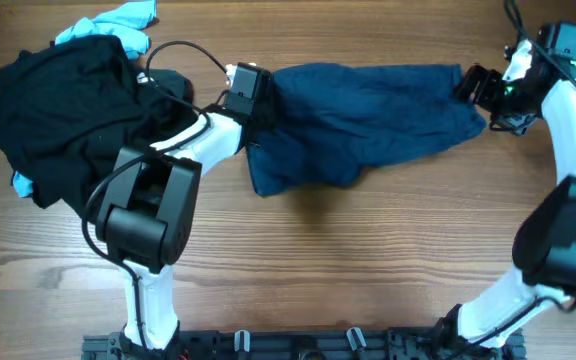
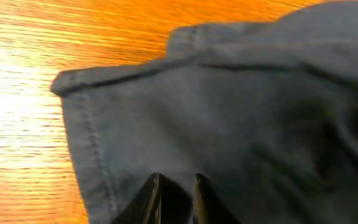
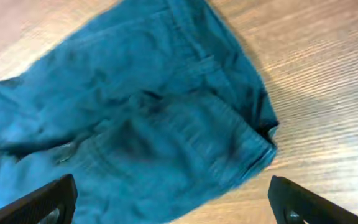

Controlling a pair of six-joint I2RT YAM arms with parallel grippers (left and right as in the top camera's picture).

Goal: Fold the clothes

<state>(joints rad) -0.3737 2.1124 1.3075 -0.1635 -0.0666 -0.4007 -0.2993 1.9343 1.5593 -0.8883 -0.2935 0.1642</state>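
Observation:
I expect the dark blue garment (image 2: 160, 118) to show a separate hemmed part underneath when I lift it, because another stitched edge (image 2: 187, 40) sticks out behind the top layer.
A dark blue garment (image 1: 368, 110) lies stretched out sideways across the far middle of the wooden table. My left gripper (image 1: 263, 105) is at its left end. In the left wrist view the fingers (image 2: 176, 186) are nearly closed and pinch the blue garment (image 2: 229, 112) near a stitched hem. My right gripper (image 1: 468, 85) is at the garment's right end. In the right wrist view its fingers (image 3: 173, 196) are spread wide just above the blue garment (image 3: 135, 124) and hold nothing.
A pile of black clothes (image 1: 58, 110) lies at the far left, with a light blue cloth (image 1: 118, 25) at its top edge and showing below it. Bare wooden table (image 1: 368, 260) lies in front of the garment.

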